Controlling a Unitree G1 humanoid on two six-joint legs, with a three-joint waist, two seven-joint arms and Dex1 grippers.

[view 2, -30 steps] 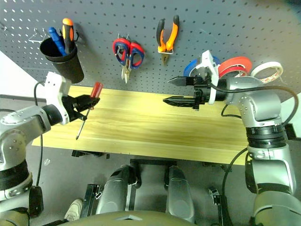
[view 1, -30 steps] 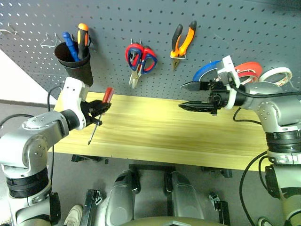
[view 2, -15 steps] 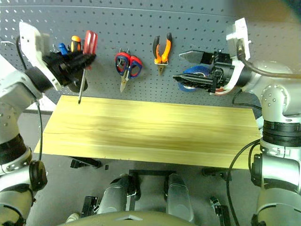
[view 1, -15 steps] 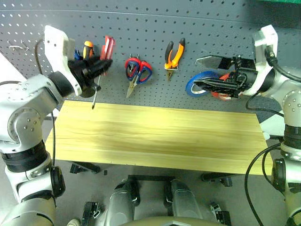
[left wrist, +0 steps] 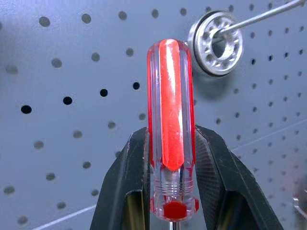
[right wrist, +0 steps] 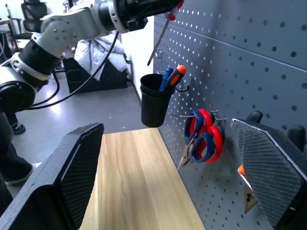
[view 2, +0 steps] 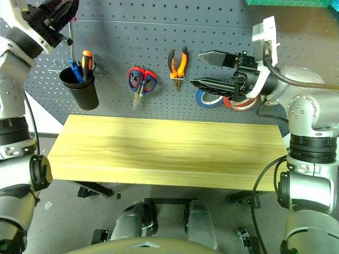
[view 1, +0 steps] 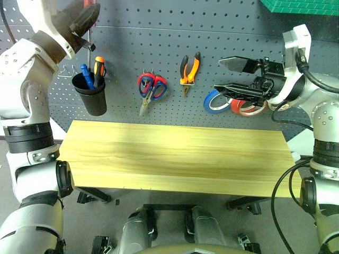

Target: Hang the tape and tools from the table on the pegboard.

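The red-handled screwdriver's steel end is pointing down over the black cup's opening, so my left gripper should keep lowering it until that end stands inside the cup.
My left gripper is shut on the red-handled screwdriver, high at the pegboard above the black cup. Its steel shaft hangs down. In the left wrist view the black fingers clamp the handle, with a metal ring hook just beyond on the board. The orange-and-black pliers hang on the pegboard. Blue tape, red tape and a pale roll hang at the right. My right gripper stands open and level, holding nothing, in front of the tapes. The yellow table lies below.
A black cup on the pegboard holds a blue and an orange-handled screwdriver. Red-handled scissors hang between the cup and the pliers. A green edge shows at the top right.
My left arm has lifted the screwdriver from beside the table's left end up to the pegboard above the cup. The right gripper rose a little and stayed open. The head view tilted upward.
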